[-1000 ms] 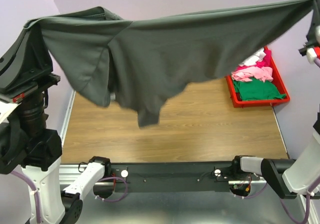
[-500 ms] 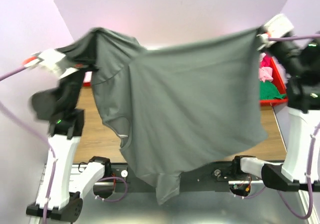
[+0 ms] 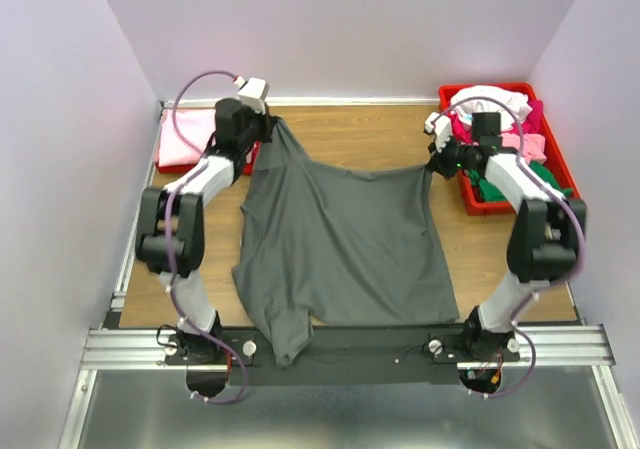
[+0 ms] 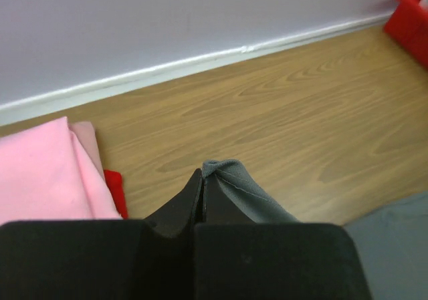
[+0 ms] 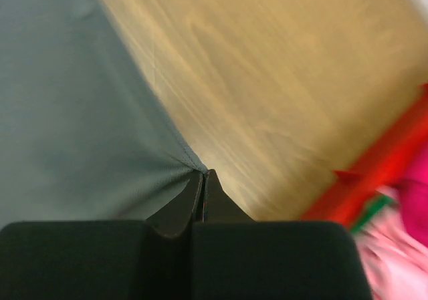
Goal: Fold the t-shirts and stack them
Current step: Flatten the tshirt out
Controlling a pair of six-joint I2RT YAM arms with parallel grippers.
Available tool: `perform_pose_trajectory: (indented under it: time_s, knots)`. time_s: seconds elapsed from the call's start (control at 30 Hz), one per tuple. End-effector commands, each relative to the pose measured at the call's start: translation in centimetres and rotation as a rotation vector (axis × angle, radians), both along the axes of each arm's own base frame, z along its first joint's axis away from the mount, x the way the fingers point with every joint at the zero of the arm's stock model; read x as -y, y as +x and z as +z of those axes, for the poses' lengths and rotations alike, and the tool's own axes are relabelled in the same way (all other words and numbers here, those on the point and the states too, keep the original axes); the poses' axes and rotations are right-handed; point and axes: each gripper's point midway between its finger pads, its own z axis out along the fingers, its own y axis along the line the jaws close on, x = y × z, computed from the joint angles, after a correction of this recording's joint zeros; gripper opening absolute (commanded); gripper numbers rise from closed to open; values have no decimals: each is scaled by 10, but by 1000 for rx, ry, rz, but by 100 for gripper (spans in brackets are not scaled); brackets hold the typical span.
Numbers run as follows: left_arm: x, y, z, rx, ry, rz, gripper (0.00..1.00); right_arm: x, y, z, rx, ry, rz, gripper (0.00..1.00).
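The grey t-shirt's near end (image 3: 288,347) is hanging crooked over the front rail, so both my grippers should raise its far corners (image 3: 280,129) high and swing the t-shirt flat before they fold it.
The large dark grey t-shirt (image 3: 340,244) lies spread on the wooden table, its near end hanging over the front rail. My left gripper (image 3: 272,122) is shut on its far left corner (image 4: 224,173), held just above the table. My right gripper (image 3: 432,164) is shut on its far right corner (image 5: 190,163), low over the wood. The far edge sags between the two grippers. A folded pink t-shirt (image 3: 190,137) lies at the far left and also shows in the left wrist view (image 4: 47,173).
A red tray (image 3: 470,194) at the far right holds several crumpled shirts, pink, white, magenta and green (image 3: 505,129). A red tray edge (image 4: 115,190) shows under the pink shirt. Walls close in at the back and sides.
Both arms have swung the grey shirt from high in the air down and away, and it now lies spread on the table. Both grippers stay shut on its corners.
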Motion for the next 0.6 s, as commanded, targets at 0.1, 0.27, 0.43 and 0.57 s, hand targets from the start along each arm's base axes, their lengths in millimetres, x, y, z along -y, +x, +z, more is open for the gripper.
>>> perform_pose_trajectory:
  time_s: [0.1,0.27,0.43,0.57]
  knots:
    - [0,79,-27,-82,55,34,0,-2,94,-42,-14,26,-84,0]
    - [-2,98,-40,-109,65,48,0,10,118,-50,-16,-6,-165,0]
    - [-3,100,-35,-94,75,41,0,18,125,-39,8,-21,-213,0]
    - [-8,91,-15,-37,87,38,0,19,122,-23,38,-26,-208,0]
